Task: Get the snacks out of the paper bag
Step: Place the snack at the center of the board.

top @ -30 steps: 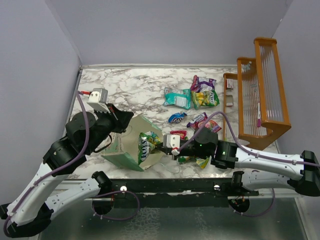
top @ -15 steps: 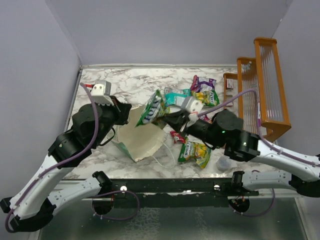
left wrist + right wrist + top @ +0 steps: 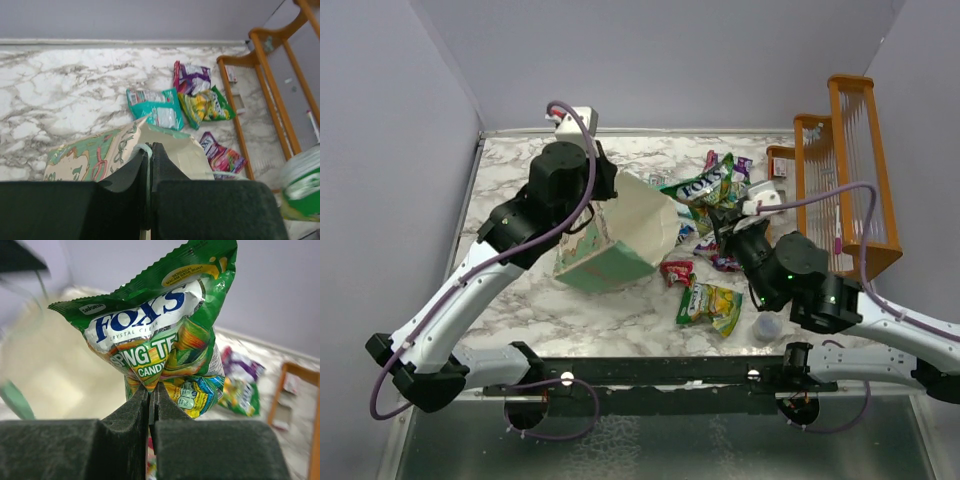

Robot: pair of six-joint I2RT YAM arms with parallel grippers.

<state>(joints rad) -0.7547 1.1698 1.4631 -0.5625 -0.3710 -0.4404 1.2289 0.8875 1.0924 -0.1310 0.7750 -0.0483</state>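
Observation:
The tilted paper bag (image 3: pixel 642 232) is hanging above the free marble (image 3: pixel 645 292), so the robot's left gripper should put the bag to one side before the right gripper puts the Fox's candy packet down there.
My left gripper (image 3: pixel 608 195) (image 3: pixel 149 148) is shut on the rim of the mint-green paper bag (image 3: pixel 616 250) (image 3: pixel 95 155). The bag hangs tilted off the table, its white inside facing right. My right gripper (image 3: pixel 724 207) (image 3: pixel 152 388) is shut on the middle of a green Fox's candy packet (image 3: pixel 701 187) (image 3: pixel 160 325), held in the air just right of the bag's mouth. Other snacks lie on the marble: a teal packet (image 3: pixel 155 107), a purple one (image 3: pixel 192 77), a yellow-green one (image 3: pixel 205 105), a pink-purple one (image 3: pixel 223 158), a red one (image 3: pixel 675 271) and a yellow-green one (image 3: pixel 710 305).
An orange wooden rack (image 3: pixel 845 190) stands along the right edge of the marble table (image 3: pixel 520 165). A small grey round cap (image 3: pixel 767 327) lies near the front right. Grey walls close off the back and both sides.
The left arm has lifted the bag up and toward the back. The right gripper has drawn the green packet out of the bag and carried it to the right and back.

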